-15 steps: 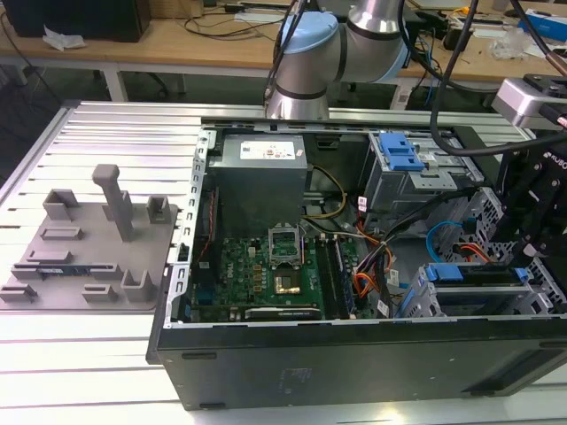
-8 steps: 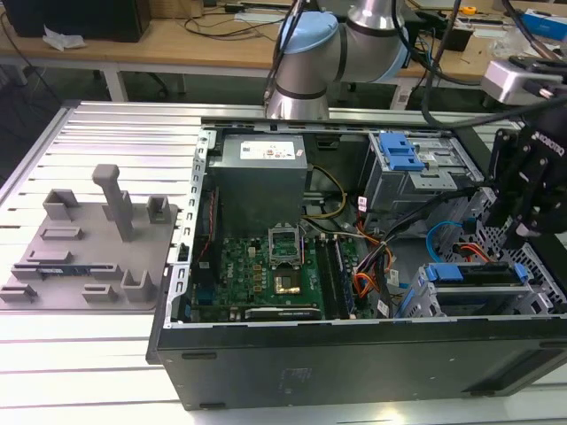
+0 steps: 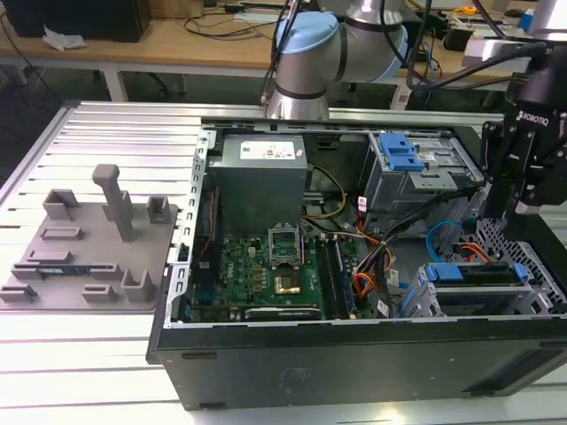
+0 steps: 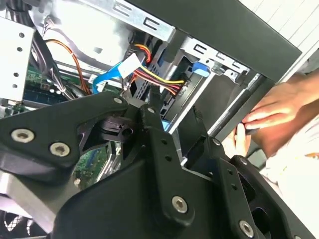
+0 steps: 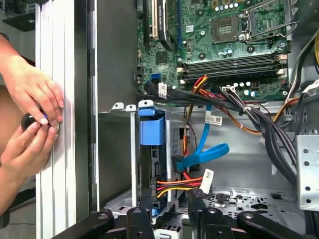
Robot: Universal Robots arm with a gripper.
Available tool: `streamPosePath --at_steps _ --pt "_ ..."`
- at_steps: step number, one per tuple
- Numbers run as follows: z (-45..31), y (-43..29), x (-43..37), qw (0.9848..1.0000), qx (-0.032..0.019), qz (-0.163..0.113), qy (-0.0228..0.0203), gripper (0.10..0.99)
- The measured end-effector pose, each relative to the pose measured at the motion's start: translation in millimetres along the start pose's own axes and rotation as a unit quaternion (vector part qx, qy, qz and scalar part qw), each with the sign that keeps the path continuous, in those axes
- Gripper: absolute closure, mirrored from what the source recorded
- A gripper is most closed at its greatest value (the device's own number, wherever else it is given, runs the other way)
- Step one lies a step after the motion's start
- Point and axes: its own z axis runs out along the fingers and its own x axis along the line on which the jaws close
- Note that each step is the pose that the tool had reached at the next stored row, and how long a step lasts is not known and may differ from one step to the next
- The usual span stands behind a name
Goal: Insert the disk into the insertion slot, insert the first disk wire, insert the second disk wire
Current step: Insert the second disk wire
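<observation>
The flat blue disk wire [image 5: 203, 139] has a slack loop [image 5: 219, 151] standing in it, so the wire will stay curled when I bring its end to the disk.
The disk [image 3: 471, 274], in its bright blue carrier [image 5: 152, 130], sits inside the insertion slot [image 3: 423, 303] of the light-grey perforated cage at the case's front corner, on the exterior view's right. My gripper [image 3: 521, 208] hangs just above that cage. In both wrist views its black fingers [image 5: 145, 208] stand apart beside the disk's rear end, gripper [image 5: 169, 201] open with nothing clamped. A red-yellow-black wire bundle [image 5: 175, 186] and a flat blue cable [image 5: 207, 152] both end at the disk's back edge. The same bundle [image 4: 155, 75] runs toward my gripper [image 4: 174, 112].
The open case holds a green motherboard [image 3: 266, 266], a grey power supply [image 3: 261, 173] and a taller cage with a blue latch [image 3: 403, 155]. A grey fixture plate [image 3: 89, 239] lies on the exterior view's left. A person's hands [image 5: 30, 112] rest on the ribbed table outside the case wall.
</observation>
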Motion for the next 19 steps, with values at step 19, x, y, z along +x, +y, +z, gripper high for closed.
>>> streamPosePath --at_steps 19 --pt "-2.6 30.8 -19.6 0.9986 0.0191 -0.038 0.0319 0.663"
